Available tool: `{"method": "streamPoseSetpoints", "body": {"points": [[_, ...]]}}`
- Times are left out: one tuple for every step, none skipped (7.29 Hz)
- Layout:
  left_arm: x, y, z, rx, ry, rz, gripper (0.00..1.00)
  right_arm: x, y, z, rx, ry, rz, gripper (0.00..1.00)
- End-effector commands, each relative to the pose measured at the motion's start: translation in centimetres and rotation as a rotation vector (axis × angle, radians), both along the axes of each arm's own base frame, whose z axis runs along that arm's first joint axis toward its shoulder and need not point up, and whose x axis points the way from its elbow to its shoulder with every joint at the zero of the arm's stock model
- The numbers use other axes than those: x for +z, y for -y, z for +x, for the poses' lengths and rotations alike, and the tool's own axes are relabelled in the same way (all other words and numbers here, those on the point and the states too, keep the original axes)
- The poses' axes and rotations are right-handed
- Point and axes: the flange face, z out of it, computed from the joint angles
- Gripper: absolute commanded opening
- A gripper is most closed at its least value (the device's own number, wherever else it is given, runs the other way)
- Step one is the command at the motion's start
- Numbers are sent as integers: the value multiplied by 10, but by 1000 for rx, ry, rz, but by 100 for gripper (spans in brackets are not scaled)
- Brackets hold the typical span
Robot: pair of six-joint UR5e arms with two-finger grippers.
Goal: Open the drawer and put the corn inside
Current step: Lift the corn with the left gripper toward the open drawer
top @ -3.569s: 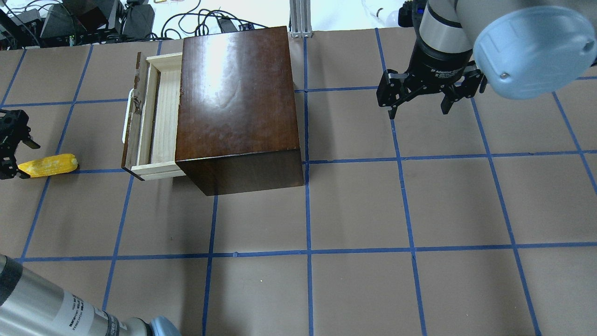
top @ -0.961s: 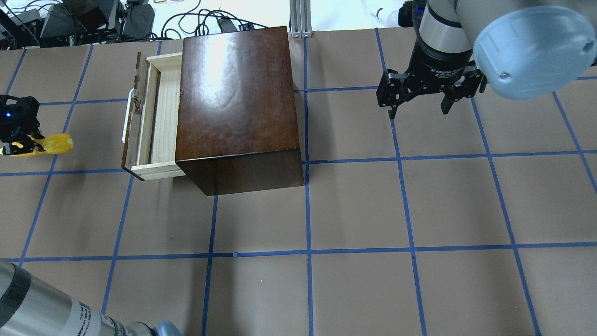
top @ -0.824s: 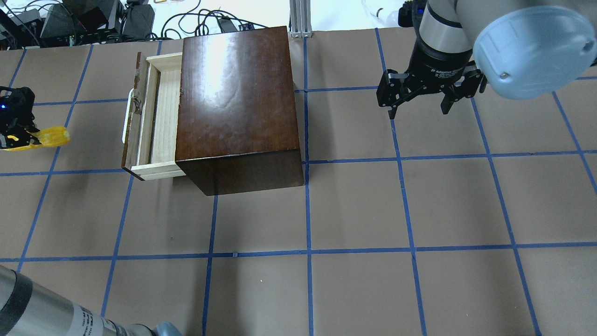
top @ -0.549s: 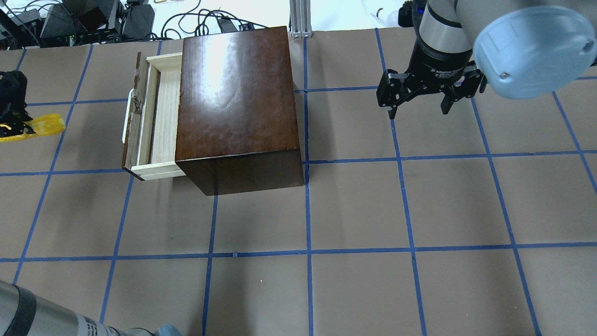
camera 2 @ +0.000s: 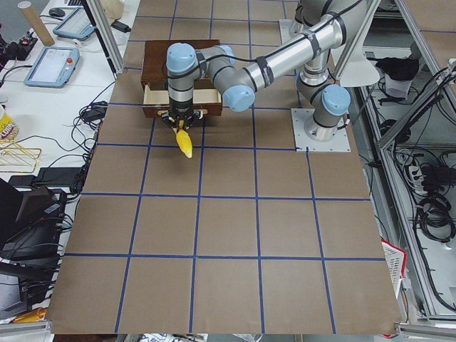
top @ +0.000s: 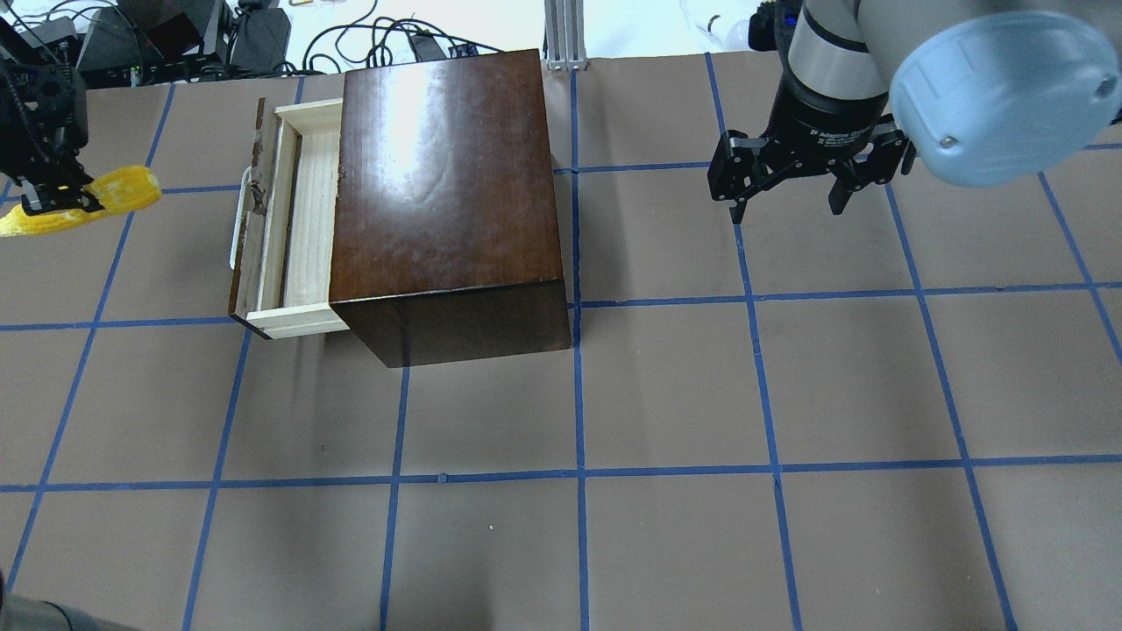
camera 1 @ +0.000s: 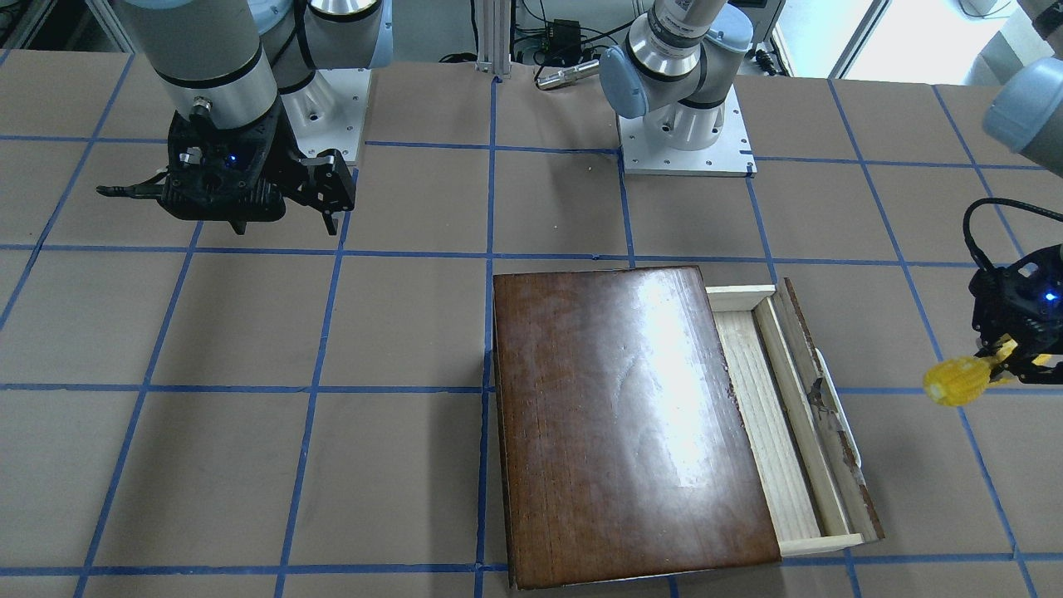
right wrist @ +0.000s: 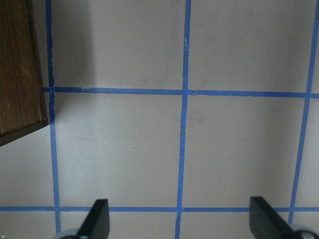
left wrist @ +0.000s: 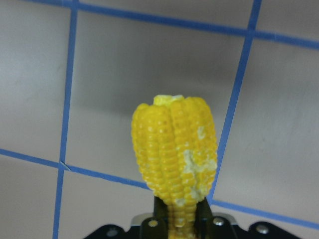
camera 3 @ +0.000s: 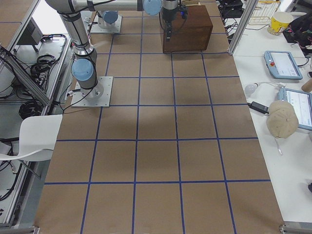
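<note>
I should go next with my left gripper, as the corn (camera 1: 957,382) is held clear in front of the drawer's open, empty tray (camera 1: 765,419). I should move over the tray and let go of the corn lengthwise inside.
The drawer (top: 302,219) of pale wood stands pulled partly out of the dark-brown box (top: 447,193), its cream handle (top: 237,219) facing left, and its tray is bare. It shows on the right in the front view (camera 1: 772,432). My left gripper (top: 48,191) is shut on the yellow corn (top: 118,191) and holds it in the air left of the handle, thick end towards the drawer. The corn also shows in the front view (camera 1: 953,384) and the left wrist view (left wrist: 174,154). My right gripper (top: 784,206) is open and empty, right of the box.
The table is brown paper with a grid of blue tape. Cables and equipment lie beyond the far edge (top: 175,39). An aluminium post (top: 565,35) stands behind the box. The right arm's elbow (top: 999,88) hangs over the far right.
My left gripper closed on the corn that lay on the table, lifted it, and has carried it farther back and slightly towards the drawer. The right arm and the drawer have not moved.
</note>
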Motion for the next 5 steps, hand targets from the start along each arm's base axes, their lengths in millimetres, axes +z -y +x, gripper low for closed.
{"method": "streamPoseSetpoints", "body": {"points": [[38, 2, -66, 178, -36, -22, 0, 0, 0, 0, 0, 0, 0, 100], [37, 6, -89, 280, -57, -30, 0, 0, 0, 0, 0, 0, 0, 100], [30, 11, -102, 392, -80, -28, 0, 0, 0, 0, 0, 0, 0, 100], [30, 13, -112, 454, -89, -35, 0, 0, 0, 0, 0, 0, 0, 100], [25, 16, -114, 563, -107, -31, 0, 0, 0, 0, 0, 0, 0, 100]]}}
